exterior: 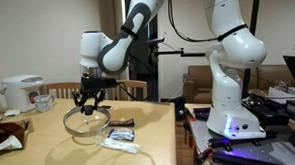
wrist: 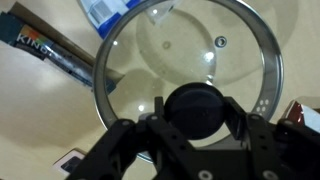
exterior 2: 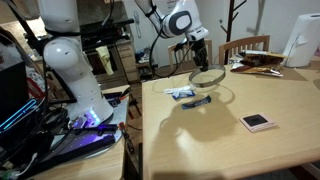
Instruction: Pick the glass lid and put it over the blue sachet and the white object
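Note:
My gripper needs to move the glass lid (exterior: 86, 120) toward the front edge, because the lid is hanging beside the blue sachet and the white object (exterior: 121, 140). The lid should be over both before my gripper lowers it.
My gripper (wrist: 197, 112) is shut on the dark knob of the glass lid (wrist: 170, 50). In both exterior views it holds the lid (exterior: 87, 121) (exterior 2: 207, 77) a little above the wooden table. The blue sachet (wrist: 105, 12) and the white object (wrist: 160, 10) lie side by side at the top of the wrist view, at the lid's far rim. In an exterior view the sachet (exterior: 124, 138) and the white object (exterior: 114, 144) lie on the table beside the lid, toward the front edge. They also show in an exterior view (exterior 2: 182, 93).
A dark bar-shaped wrapper (wrist: 50, 50) (exterior: 124, 123) lies beside the lid. A white rice cooker (exterior: 23, 93) and a white cup (exterior: 44, 100) stand at the table's far end. A small light pink card (exterior 2: 258, 121) lies apart. A chair (exterior 2: 245, 47) stands behind the table.

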Motion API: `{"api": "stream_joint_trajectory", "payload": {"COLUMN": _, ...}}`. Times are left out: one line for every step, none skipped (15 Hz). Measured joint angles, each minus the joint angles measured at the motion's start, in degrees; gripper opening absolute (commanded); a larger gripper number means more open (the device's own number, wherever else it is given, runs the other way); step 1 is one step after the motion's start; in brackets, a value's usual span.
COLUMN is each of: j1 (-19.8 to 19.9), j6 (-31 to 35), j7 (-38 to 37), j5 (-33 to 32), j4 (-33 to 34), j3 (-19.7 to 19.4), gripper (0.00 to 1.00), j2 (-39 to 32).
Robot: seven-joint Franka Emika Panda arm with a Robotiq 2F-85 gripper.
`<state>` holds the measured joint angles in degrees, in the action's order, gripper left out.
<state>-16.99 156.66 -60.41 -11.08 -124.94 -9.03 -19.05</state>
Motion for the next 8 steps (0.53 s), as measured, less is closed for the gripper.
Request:
{"api": "stream_joint_trajectory", "payload": {"j1": 1.23, "j6": -0.05, "j7": 1.58, "j5": 3.21, "j4": 0.01, "j3": 2.39, "gripper": 0.34, "j2": -0.25}}
{"api": "stream_joint_trajectory", "payload": {"j1": 2.29, "j6": -0.05, "j7": 2.61, "j5": 6.58, "j4": 0.12, "j3": 4.58, "gripper": 0.34, "j2": -0.57}}
{"api": "stream_joint_trajectory", "payload": {"j1": 2.84, "j6": -0.05, "j7": 2.72, "j5": 9.3, "j4": 0.37, "j3": 5.95, "gripper": 0.34, "j2": -0.93}}
{"api": "stream_joint_trajectory", "payload": {"j1": 2.96, "j6": 0.05, "j7": 2.33, "j5": 11.46, "j4": 0.74, "j3": 6.51, "gripper": 0.34, "j2": -1.28}}
{"api": "stream_joint_trajectory", "payload": {"j1": 2.98, "j6": 0.2, "j7": 1.51, "j5": 13.19, "j4": 1.26, "j3": 6.68, "gripper": 0.34, "j2": -1.66}}
{"api": "stream_joint_trajectory", "payload": {"j1": 2.98, "j6": 0.6, "j7": 0.05, "j5": 14.06, "j4": 1.77, "j3": 6.53, "gripper": 0.34, "j2": -2.07}}
{"api": "stream_joint_trajectory", "payload": {"j1": 2.89, "j6": 1.27, "j7": -2.24, "j5": 14.12, "j4": 2.14, "j3": 6.03, "gripper": 0.34, "j2": -2.41}}
{"api": "stream_joint_trajectory", "payload": {"j1": 2.94, "j6": 1.72, "j7": -3.8, "j5": 14.24, "j4": 2.43, "j3": 5.61, "gripper": 0.34, "j2": -2.67}}
